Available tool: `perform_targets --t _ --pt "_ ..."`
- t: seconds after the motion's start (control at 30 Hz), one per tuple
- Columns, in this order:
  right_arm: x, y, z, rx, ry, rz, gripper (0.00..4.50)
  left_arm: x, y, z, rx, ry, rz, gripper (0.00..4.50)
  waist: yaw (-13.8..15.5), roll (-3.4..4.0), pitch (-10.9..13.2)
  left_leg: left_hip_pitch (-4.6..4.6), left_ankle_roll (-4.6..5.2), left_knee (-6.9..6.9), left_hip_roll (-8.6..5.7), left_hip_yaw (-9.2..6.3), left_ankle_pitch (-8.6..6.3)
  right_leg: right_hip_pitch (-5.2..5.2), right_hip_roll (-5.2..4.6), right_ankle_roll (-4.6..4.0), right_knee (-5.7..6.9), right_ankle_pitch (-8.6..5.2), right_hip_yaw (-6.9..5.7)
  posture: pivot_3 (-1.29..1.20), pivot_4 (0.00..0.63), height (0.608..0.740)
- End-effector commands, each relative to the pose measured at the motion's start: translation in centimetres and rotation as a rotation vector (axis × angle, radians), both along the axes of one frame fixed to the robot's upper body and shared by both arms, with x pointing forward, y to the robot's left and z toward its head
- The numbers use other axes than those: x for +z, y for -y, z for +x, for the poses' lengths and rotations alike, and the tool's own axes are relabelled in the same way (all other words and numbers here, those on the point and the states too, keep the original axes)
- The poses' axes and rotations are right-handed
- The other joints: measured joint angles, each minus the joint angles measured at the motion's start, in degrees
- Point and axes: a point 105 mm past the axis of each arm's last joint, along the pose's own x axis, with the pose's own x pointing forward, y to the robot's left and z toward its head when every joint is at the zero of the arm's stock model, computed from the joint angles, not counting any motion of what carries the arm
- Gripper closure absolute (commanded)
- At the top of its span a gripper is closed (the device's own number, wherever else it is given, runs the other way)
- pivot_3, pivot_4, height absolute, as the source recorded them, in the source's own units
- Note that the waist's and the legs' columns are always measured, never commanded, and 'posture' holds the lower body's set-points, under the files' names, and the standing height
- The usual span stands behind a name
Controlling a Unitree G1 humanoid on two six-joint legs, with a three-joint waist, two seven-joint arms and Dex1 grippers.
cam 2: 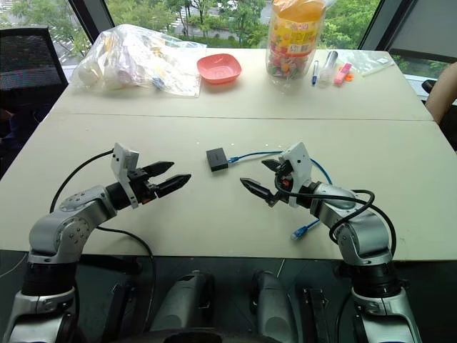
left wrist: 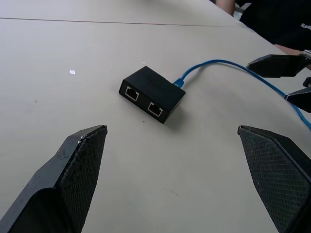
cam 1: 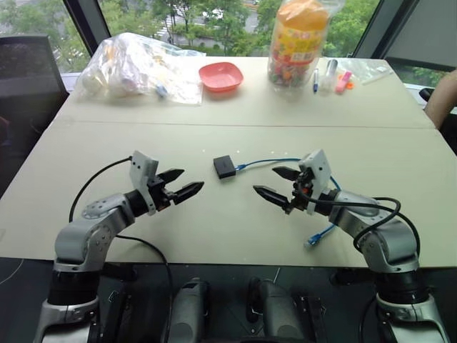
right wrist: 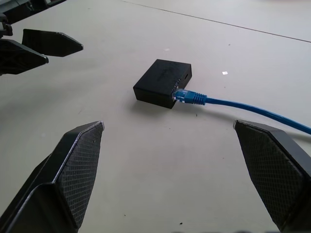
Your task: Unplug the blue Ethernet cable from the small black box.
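Note:
The blue Ethernet cable lies in a smooth, wide curve [cam 1: 285, 159]. It will keep an arch shape when I pull its plug [cam 1: 240, 167] out of the box.
The small black box [cam 1: 224, 167] lies flat on the beige table [cam 1: 214, 229], midway between my two grippers. The blue Ethernet cable [cam 1: 268, 161] is plugged into the box's right side [right wrist: 187, 96]. From there it curves behind my right arm, and its free plug [cam 1: 312, 241] rests near the table's front edge. The box's other side shows two empty ports [left wrist: 142, 100]. My left gripper [cam 1: 191, 180] hovers open to the left of the box and a little nearer. My right gripper [cam 1: 265, 180] hovers open to the right of it. Neither touches anything.
At the table's far side are a clear plastic bag of items [cam 1: 139, 68], a pink bowl [cam 1: 221, 76], a tall jar of snacks [cam 1: 298, 43] and pens and markers [cam 1: 330, 75]. A person's arm [cam 1: 443, 96] shows at the right edge. A black chair [cam 1: 25, 64] stands far left.

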Motion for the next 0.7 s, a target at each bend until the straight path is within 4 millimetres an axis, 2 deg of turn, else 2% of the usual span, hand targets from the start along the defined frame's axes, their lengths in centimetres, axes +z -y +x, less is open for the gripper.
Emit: perform_targets --t 0.03,0.43,0.53,0.7 --pt "0.9 0.0 0.0 0.007 0.047 -0.006 0.00 1.2 0.1 0.3 -0.013 0.059 0.021 0.03 -0.02 0.00 0.00 0.00 0.00 0.00 0.00 0.01 0.00 0.00 0.00 0.00 0.00 0.00 0.01 0.00 0.150 0.740" --pt "0.9 0.3 0.3 -0.018 0.069 -0.020 0.00 1.7 0.1 1.2 -0.012 0.073 0.026 0.03 -0.04 0.00 0.00 0.00 0.02 0.00 0.00 0.05 0.00 -0.02 0.01 0.00 0.02 0.01 0.04 0.00 0.150 0.740" --pt "1.0 0.5 1.5 -0.006 0.112 -0.079 0.00 2.2 -0.3 1.7 -0.040 0.100 0.073 0.03 -0.05 0.00 0.00 0.01 0.02 0.01 0.00 0.07 0.00 -0.02 0.02 -0.02 0.03 0.02 0.04 0.00 0.150 0.740" --pt "1.0 -0.2 5.8 0.079 0.162 -0.201 0.00 2.9 -1.6 2.0 -0.159 0.088 0.162 0.03 -0.44 0.00 0.01 0.01 0.03 0.04 0.04 0.25 0.01 -0.14 0.07 -0.12 0.03 0.09 0.12 0.00 0.150 0.740"
